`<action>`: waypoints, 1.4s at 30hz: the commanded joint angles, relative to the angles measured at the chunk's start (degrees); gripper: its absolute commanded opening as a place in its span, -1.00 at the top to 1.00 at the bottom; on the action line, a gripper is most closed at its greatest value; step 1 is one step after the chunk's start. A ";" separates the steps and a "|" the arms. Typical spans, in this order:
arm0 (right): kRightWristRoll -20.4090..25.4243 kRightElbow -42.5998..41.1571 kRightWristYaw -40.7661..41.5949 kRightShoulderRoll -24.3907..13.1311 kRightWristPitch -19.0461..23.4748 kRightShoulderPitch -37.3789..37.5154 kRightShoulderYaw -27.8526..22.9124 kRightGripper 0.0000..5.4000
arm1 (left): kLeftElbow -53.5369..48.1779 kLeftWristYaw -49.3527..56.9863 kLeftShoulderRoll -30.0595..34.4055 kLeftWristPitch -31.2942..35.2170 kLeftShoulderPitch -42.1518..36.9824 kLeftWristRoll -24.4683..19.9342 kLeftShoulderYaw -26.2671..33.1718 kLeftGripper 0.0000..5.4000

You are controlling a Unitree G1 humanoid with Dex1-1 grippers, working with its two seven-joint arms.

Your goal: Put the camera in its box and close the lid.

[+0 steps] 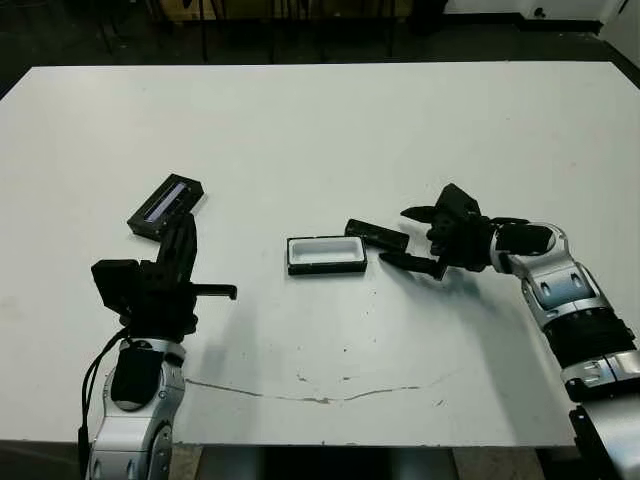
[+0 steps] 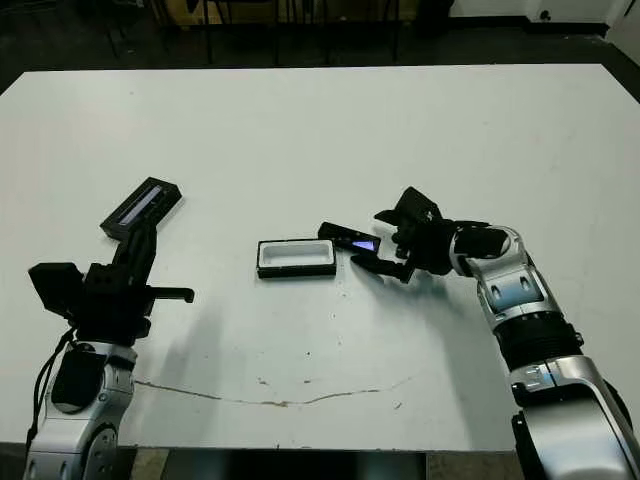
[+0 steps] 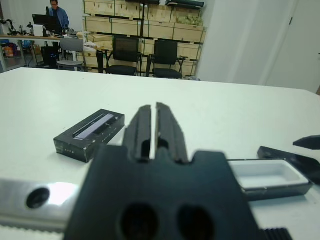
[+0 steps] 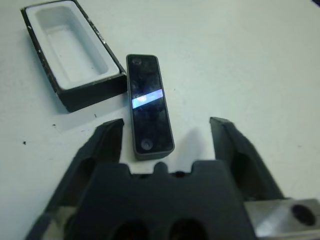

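Observation:
The white lining shows a long rounded hollow point(image 1: 326, 250). I expect the camera point(image 1: 377, 236) to settle in face up, about level with the box's rim, when I lower it.
The box point(image 1: 326, 254), a black tray with a white lining, lies open at the table's middle. Just to its right the camera point(image 1: 377, 234), a slim black bar, lies flat on the table, touching the box's corner. My right gripper point(image 1: 412, 238) is open, one finger on each side of the camera's near end point(image 4: 148, 112), and neither finger touches it. At the left lies the lid point(image 1: 166, 204), with its purple window strip facing up. My left gripper point(image 1: 186, 226) is shut on nothing, just short of the lid point(image 3: 90, 134) and pointing at it.
A thin dark crack line point(image 1: 320, 398) runs across the white table point(image 1: 320, 130) near its front edge. Beyond the far edge stand office chairs point(image 3: 145, 57), shelves of crates and a seated person point(image 3: 56, 14).

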 commanded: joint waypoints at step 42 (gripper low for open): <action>9.32 1.73 15.07 -3.89 9.09 -15.47 -6.67 0.78 | 0.04 0.65 0.70 1.14 0.40 1.82 -1.03 1.00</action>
